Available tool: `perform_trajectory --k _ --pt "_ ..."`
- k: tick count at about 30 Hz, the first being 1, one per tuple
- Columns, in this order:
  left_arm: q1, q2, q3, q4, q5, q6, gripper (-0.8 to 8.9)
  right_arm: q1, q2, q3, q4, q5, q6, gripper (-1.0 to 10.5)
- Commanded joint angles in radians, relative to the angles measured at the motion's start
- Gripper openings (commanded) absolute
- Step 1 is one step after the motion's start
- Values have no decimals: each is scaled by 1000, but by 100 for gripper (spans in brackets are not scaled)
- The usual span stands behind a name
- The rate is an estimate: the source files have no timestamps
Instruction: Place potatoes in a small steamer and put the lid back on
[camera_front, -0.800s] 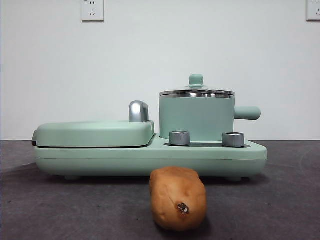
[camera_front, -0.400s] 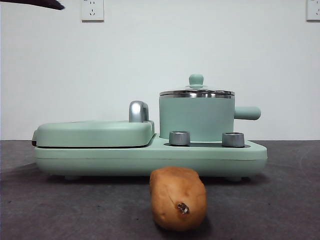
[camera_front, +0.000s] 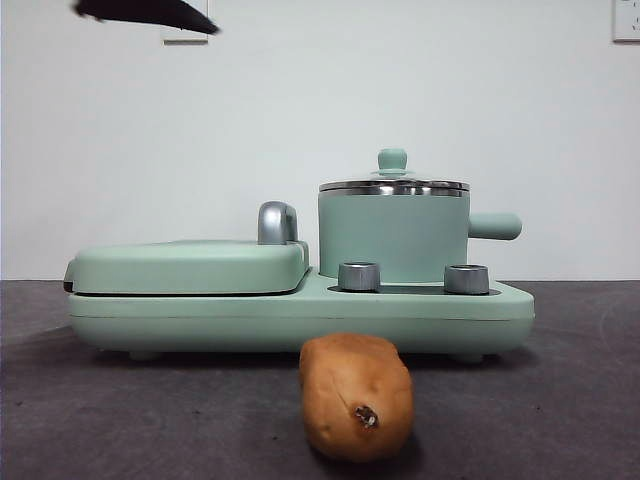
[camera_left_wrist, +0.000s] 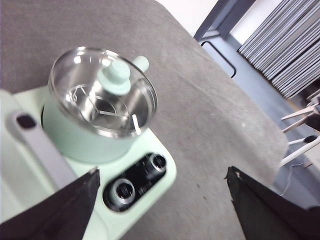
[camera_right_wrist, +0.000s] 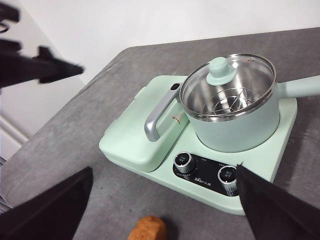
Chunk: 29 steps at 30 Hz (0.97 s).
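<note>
The lid's plain rim (camera_front: 394, 185) rests on top. The glass lid (camera_front: 394, 177) should come straight off when I lift the green knob, and the steamer should stay seated.
The orange-brown potato (camera_front: 357, 397) lies on the grey table in front of the appliance, its dark-spotted end toward the front camera; it also shows in the right wrist view (camera_right_wrist: 149, 229). The mint-green steamer (camera_front: 393, 240) stands on the right of the base, with the glass lid (camera_front: 393, 185) on it. My left gripper (camera_left_wrist: 162, 175) is open and empty, high up to the left of the steamer (camera_left_wrist: 85, 142), on the griddle's side (camera_left_wrist: 116, 77). It shows as a black tip (camera_front: 150, 12) at the front view's top left. My right gripper (camera_right_wrist: 162, 175) is open and empty, high above the table in front of the steamer (camera_right_wrist: 240, 127).
The flat mint-green griddle (camera_front: 190, 265) with a chrome handle (camera_front: 277, 222) takes up the left of the base (camera_front: 300, 315). Two steel knobs (camera_front: 359, 276) (camera_front: 466, 279) sit in front of the steamer, whose side handle (camera_front: 495, 226) points right.
The black tip of the left arm has come further into the front view at the top left, moving right. The potato, steamer and lid have not moved.
</note>
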Motion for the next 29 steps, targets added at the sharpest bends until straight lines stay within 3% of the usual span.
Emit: perform_trajectory --k 1,13,20,29 --pt "-45 123 125 -16 -56 48 414 0 5 15 5 -4 -7 457" --pt "-196 557 557 -74 -371 191 409 0 6 15 5 0 -7 457" --pt "-243 718 662 -12 -390 197 403 0 5 15 5 3 -7 457" --pt "-272 784 663 -6 -429 197 403 0 5 15 5 3 -8 457"
